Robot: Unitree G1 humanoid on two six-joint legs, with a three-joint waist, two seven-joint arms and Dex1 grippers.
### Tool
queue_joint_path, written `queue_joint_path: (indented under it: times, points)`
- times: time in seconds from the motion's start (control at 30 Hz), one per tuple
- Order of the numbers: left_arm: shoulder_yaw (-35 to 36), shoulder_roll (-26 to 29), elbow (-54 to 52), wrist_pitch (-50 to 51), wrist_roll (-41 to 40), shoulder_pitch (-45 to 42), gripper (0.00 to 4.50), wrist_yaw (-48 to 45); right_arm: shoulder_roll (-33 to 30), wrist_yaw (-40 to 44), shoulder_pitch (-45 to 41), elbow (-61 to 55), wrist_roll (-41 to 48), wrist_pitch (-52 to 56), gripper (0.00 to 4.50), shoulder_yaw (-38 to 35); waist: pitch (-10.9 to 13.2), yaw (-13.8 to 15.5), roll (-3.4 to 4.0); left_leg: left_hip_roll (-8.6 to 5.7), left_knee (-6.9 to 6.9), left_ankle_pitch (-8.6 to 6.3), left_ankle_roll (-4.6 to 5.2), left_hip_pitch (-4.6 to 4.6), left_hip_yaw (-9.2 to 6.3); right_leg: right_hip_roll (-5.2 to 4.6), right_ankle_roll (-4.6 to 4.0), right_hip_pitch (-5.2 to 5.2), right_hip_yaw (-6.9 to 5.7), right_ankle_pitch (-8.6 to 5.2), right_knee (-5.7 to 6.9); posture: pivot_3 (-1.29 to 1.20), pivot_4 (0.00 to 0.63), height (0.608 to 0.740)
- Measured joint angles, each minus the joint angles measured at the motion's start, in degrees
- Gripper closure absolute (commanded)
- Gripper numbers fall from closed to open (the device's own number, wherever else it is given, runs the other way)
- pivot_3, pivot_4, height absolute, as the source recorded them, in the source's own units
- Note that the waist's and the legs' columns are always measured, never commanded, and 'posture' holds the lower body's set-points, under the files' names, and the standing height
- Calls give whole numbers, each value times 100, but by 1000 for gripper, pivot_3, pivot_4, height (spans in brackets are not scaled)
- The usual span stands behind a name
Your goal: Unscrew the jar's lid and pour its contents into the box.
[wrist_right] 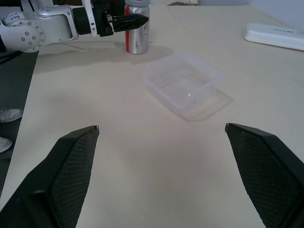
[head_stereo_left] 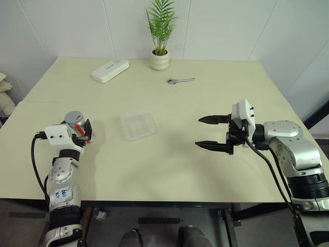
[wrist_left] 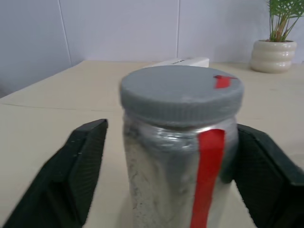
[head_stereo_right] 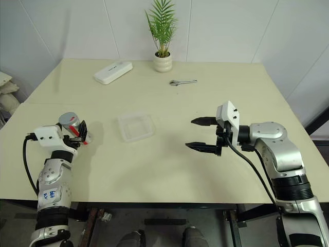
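Observation:
My gripper will unscrew the grey lid [head_stereo_left: 74, 117], and the lid will come up little by little over repeated turns, because it sits low against the jar's shoulder [wrist_left: 164, 132].
The jar [wrist_left: 166, 185], a silvery cylinder with a red stripe, stands upright on the table at the left. The grey lid [wrist_left: 180, 92] with its red mark is on top of it. My left gripper [head_stereo_left: 81, 128] is open around the jar's body; one finger [wrist_left: 80, 161] stands a little off the side, the other sits close against it. The clear box [head_stereo_left: 138, 125] lies empty near the table's middle, to the right of the jar. My right gripper [head_stereo_left: 198, 132] hovers wide open right of the box, pointing towards it, with nothing between its fingers.
A flat white oblong case [head_stereo_left: 110, 70] lies at the back left. A white pot with a green plant [head_stereo_left: 160, 60] stands at the back edge, and a small metal wrench [head_stereo_left: 180, 80] lies in front of it. The table's front edge [head_stereo_left: 154, 198] is near both arms.

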Motion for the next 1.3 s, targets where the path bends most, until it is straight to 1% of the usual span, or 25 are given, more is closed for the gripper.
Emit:
queue_joint_path:
  times: [0.03,0.4,0.5,0.6,0.73,0.8,0.93,0.97,1.03,1.13,1.23,1.3]
  points:
    - [-13,-1,0,-6,0,0,1753,0,12,0,0,8,-27,-2,0,0,0,-1,0,0,0,0,0,0,0,0,0,0,0,0,0,0,150,740]
    - [-34,-1,0,-18,-34,9,1767,-63,25,-9,-2,19,-39,0,0,0,0,4,0,0,0,0,0,0,0,0,0,0,0,0,0,0,150,740]
    - [-42,17,-41,-31,-183,65,1767,-389,25,-129,-2,-79,-39,60,0,0,0,4,0,0,-2,0,-1,0,0,0,0,0,0,0,-1,0,150,740]
    - [-147,208,-177,10,-462,198,1767,-1075,26,-386,-1,-333,-35,195,0,-4,0,-4,0,2,-5,-1,-2,0,1,1,-3,-3,0,-1,-3,0,150,740]
    - [-149,498,-612,262,-1070,236,1767,-1961,65,-718,31,-747,-8,399,0,-11,0,1,0,3,-10,-1,-3,-1,0,0,-5,-2,0,-3,-7,0,150,740]
    - [-168,569,-769,378,-1224,235,1767,-2229,84,-857,62,-906,29,476,0,-13,0,2,0,2,-12,-1,-3,-1,1,0,-5,-2,0,-3,-11,0,150,740]
    - [-398,914,-962,691,-1503,165,1767,-3039,200,-1353,103,-1251,30,695,0,-20,0,-2,0,3,-18,-1,-3,-2,0,1,-7,-4,0,-4,-13,0,150,740]
    - [-464,1029,-962,761,-1526,97,1767,-3224,248,-1498,98,-1333,28,784,0,-34,0,-2,0,4,-19,-1,-3,-2,0,3,-8,-5,-1,-4,-14,0,150,740]
    - [-664,1484,-955,1085,-1582,-162,1767,-3800,467,-2014,2,-1568,0,1072,0,-48,0,-17,0,8,-22,1,-6,-6,0,8,-13,-16,1,-4,-9,0,150,740]
    - [-778,1829,-975,1389,-1746,-570,1767,-4387,658,-2605,-213,-1894,-36,1434,0,-62,1,-19,2,9,-35,1,-7,-4,1,8,-19,-17,1,-8,-11,0,150,740]
    - [-952,1957,-850,1621,-1795,-875,1767,-4923,969,-3219,-398,-2231,-34,1841,0,-70,1,-11,2,13,-45,1,-7,-7,-1,15,-25,-23,0,-11,-15,0,150,740]
    - [-1115,1969,-583,1771,-1804,-1182,1767,-5267,1277,-3686,-570,-2435,-28,2278,0,-21,1,-5,2,17,-48,1,-7,-11,-1,20,-26,-29,0,-12,-13,0,150,740]
